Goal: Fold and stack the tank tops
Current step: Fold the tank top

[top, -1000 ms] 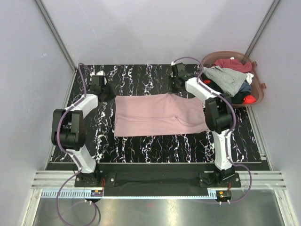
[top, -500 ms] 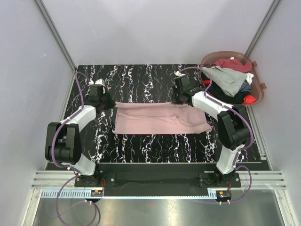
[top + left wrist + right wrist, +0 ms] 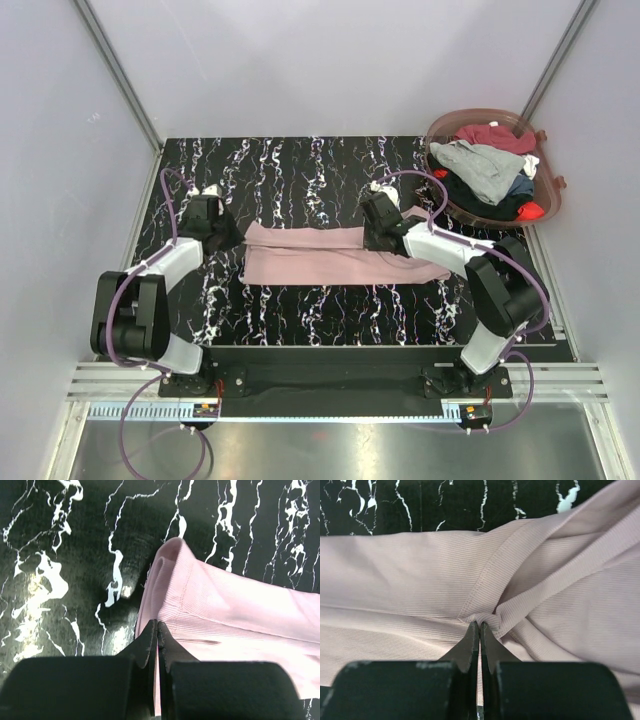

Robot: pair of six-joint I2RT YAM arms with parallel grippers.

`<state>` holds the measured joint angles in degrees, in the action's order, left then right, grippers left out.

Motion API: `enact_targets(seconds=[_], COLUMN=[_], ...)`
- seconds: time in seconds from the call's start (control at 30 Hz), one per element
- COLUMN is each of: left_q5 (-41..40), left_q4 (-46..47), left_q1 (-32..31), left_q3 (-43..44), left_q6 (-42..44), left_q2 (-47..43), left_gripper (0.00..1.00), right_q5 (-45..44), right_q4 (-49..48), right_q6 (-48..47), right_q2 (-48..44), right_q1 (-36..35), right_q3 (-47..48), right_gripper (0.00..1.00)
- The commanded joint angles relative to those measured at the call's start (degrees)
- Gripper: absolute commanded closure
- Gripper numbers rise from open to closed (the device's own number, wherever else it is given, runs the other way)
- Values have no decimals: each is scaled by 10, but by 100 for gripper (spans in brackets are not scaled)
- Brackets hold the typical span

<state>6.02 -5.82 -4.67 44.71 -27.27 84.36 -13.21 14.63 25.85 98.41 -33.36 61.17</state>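
Observation:
The robot's left gripper has hold of only the pink tank top's folded corner (image 3: 167, 611), next to its lower hem layers (image 3: 144, 612), so it should open and grab these layers together.
A dusty pink tank top (image 3: 330, 255) lies on the black marbled table, its far edge drawn over toward the near edge. My left gripper (image 3: 228, 236) is shut on its far left corner; in the left wrist view the jaws (image 3: 157, 627) pinch the pink hem (image 3: 200, 600). My right gripper (image 3: 378, 238) is shut on the far edge near the strap; in the right wrist view the jaws (image 3: 480, 627) pinch a bunched fold of pink cloth (image 3: 410, 575). Grey (image 3: 485, 165), maroon (image 3: 495, 135), black and red tops lie in the basket.
A round brownish translucent basket (image 3: 552, 195) stands at the table's far right corner, heaped with tops. The black marbled table (image 3: 300, 165) is bounded by grey walls at left, back and right. The arm bases sit at the near edge.
Both grippers have moved toward the near edge, pulling the pink top's far edge over itself. The visible cloth has narrowed from a wide rectangle to a thin band.

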Motion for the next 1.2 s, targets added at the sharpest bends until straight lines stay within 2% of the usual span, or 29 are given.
enact_targets(seconds=[0.0, 0.33, 0.6, 0.77, 0.9, 0.93, 0.97, 1.0, 1.07, 1.17], left_q5=[-8, -10, -48, -58, -58, -58, -58, -58, -58, -77], left_q4=[20, 10, 4, 2, 5, 11, 13, 13, 12, 4], left_q1=[-1, -8, -24, -25, -25, -25, -25, -25, -25, -25], left_q3=[6, 33, -16, -66, -83, -90, -92, -94, -94, -86], left_q6=[2, -1, -15, -50, -71, -75, -78, -79, -80, -77], left_q2=[-27, -34, -51, -49, -36, -36, -36, -38, -48, -64], left_gripper=[100, 100, 100, 100, 89, 84, 74, 71, 54, 48], right_q5=[-52, -60, -52, -51, -65, -66, -68, -70, -74, -77], right_q4=[-21, -14, -32, -45, -43, -44, -46, -44, -49, -49], right_q6=[20, 21, 60, 104, 122, 123, 122, 122, 120, 119], right_q2=[-40, -52, -64, -36, -32, -36, -43, -46, -57, -71], right_q1=[-6, -9, -27, -30, -31, -31, -31, -31, -30, -31], right_q3=[-10, -10, -65, -100, -104, -105, -107, -107, -113, -118], right_gripper=[100, 100, 100, 100, 95, 94, 91, 88, 77, 73])
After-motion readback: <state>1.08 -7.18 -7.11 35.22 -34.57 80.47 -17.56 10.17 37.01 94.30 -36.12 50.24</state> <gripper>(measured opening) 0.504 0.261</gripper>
